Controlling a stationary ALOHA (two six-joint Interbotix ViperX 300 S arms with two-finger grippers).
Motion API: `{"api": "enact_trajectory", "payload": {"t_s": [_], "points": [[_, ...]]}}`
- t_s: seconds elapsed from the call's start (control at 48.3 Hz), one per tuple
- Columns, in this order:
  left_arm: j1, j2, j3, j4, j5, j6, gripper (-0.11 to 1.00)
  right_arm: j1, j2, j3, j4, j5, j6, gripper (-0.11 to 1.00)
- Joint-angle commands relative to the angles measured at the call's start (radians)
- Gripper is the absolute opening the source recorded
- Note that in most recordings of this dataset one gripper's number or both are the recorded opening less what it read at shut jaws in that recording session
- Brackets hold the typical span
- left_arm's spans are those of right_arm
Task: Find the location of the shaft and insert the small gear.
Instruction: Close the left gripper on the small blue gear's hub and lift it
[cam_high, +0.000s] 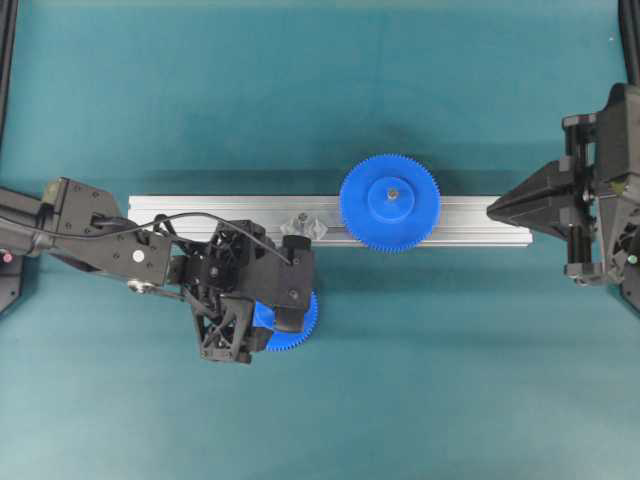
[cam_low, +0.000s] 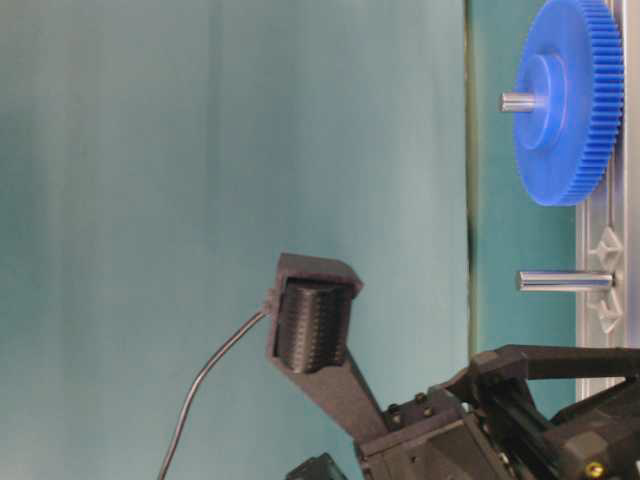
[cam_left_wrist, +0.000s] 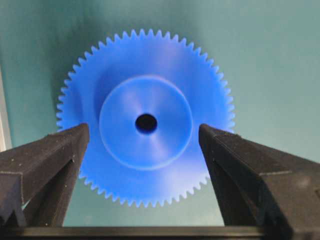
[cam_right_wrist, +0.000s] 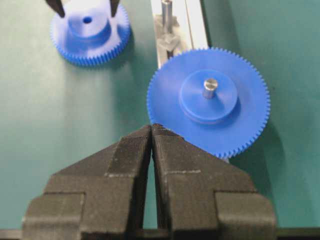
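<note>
The shaft and the larger blue gear have only a narrow gap (cam_high: 327, 214) between them, so the small gear's teeth (cam_high: 309, 328) should interlock there when I lower the small gear.
The small gear (cam_high: 303, 328) lies flat on the green table just in front of the rail, hub and dark centre hole facing up (cam_left_wrist: 146, 123). My left gripper (cam_high: 265, 325) hangs over it, open, with one finger (cam_left_wrist: 55, 155) on each side of the hub and nothing held. The shaft (cam_high: 303, 222) stands bare on its silver bracket on the rail, just behind the left gripper; it also shows in the right wrist view (cam_right_wrist: 166, 10). My right gripper (cam_high: 492, 210) is shut and empty at the rail's right end (cam_right_wrist: 151, 127).
An aluminium rail (cam_high: 200, 210) crosses the middle of the table. The larger blue gear (cam_high: 389, 203) sits on its own pin on the rail, right of the bare shaft. Black frame posts stand at the far corners.
</note>
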Motion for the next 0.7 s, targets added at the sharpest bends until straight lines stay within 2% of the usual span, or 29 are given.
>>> {"api": "enact_trajectory", "payload": {"t_s": [0.0, 0.683], "points": [[-0.002, -0.008, -0.02, 0.003, -0.003, -0.002, 0.9, -0.002, -0.006, -0.005, 0.003, -0.008, 0.009, 0.12], [-0.002, 0.018, -0.029, 0.003, -0.003, -0.009, 0.9, -0.002, -0.02, 0.008, 0.008, -0.008, 0.011, 0.12]]}}
